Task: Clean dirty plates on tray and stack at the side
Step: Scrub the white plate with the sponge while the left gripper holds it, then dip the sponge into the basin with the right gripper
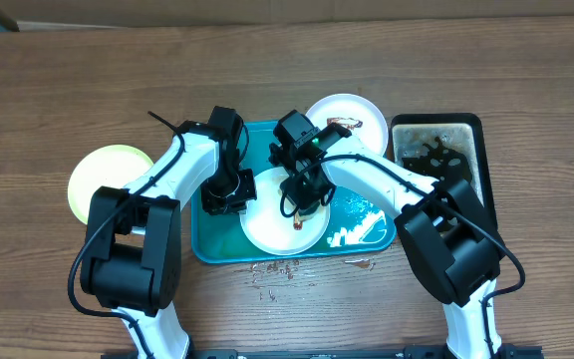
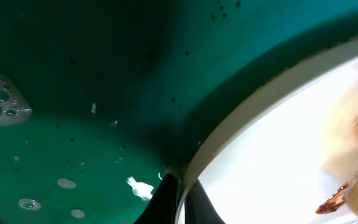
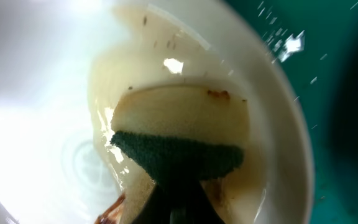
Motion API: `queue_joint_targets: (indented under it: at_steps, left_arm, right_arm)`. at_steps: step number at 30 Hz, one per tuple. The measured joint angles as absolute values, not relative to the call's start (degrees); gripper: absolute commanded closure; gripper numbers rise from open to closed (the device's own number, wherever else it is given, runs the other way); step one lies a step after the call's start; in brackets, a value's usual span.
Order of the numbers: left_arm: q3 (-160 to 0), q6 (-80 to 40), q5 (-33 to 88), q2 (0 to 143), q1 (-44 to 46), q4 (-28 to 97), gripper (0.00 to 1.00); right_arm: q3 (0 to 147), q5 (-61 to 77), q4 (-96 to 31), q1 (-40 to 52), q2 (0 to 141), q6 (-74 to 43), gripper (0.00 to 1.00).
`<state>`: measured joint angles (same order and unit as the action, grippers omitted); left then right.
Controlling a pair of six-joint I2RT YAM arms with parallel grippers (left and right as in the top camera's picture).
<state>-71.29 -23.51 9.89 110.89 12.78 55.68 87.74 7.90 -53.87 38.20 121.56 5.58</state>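
Note:
I should lift the sponge with my right gripper and dip it in the black-rimmed basin (image 1: 439, 165) before I wipe more, because murky brown liquid (image 3: 120, 81) pools around the sponge on the white plate.
The teal tray (image 1: 207, 244) holds a white plate (image 1: 265, 227). My left gripper (image 1: 225, 196) is shut on that plate's left rim; in the left wrist view the two dark fingers (image 2: 166, 196) pinch the rim of the plate (image 2: 278, 137) over the tray (image 2: 73, 74). My right gripper (image 1: 302, 199) is shut on a sponge (image 3: 179, 118), yellow with a green scouring side, pressed into the wet plate (image 3: 36, 124). A brown sauce smear (image 3: 110, 213) lies beside it. A second white plate (image 1: 352, 118), smeared, sits at the tray's far right corner. A pale yellow-green plate (image 1: 98, 179) lies left of the tray.
A black-rimmed basin (image 1: 436, 150) of dirty water stands to the right of the tray. Light glares (image 1: 355, 231) off the tray's wet right part. Brown specks (image 1: 282, 267) dot the wooden table in front of the tray.

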Motion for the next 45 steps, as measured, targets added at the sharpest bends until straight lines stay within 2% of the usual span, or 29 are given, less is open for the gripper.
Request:
queue_joint_targets:
  at_steps: [9,21,27,37,45]
  left_arm:
    - [-71.29,-23.46,9.78,110.89,12.78,55.72,0.96]
    - [-71.29,-23.44,8.34,110.89,12.73,55.86,0.96]
    - [-71.29,-23.46,8.36,110.89,12.73,55.75,0.96]
    - [-71.29,-23.51,8.38,110.89,12.75,55.72,0.96]
    - [-71.29,-23.51,8.4,110.89,12.75,55.72,0.96]
  right_arm:
    - [87.46,13.5,-54.39,38.17,121.56,-0.99,0.96]
    - [86.52,16.62,-44.86,38.2,121.78,-20.84,0.96]
    - [86.32,17.26,-42.61,38.2,121.91,-26.94,0.96]
    - [86.26,14.04,-45.56,38.35,120.05,-25.82,0.96]
    - [86.39,6.63,-51.24,34.39,111.37,-24.36,0.96]
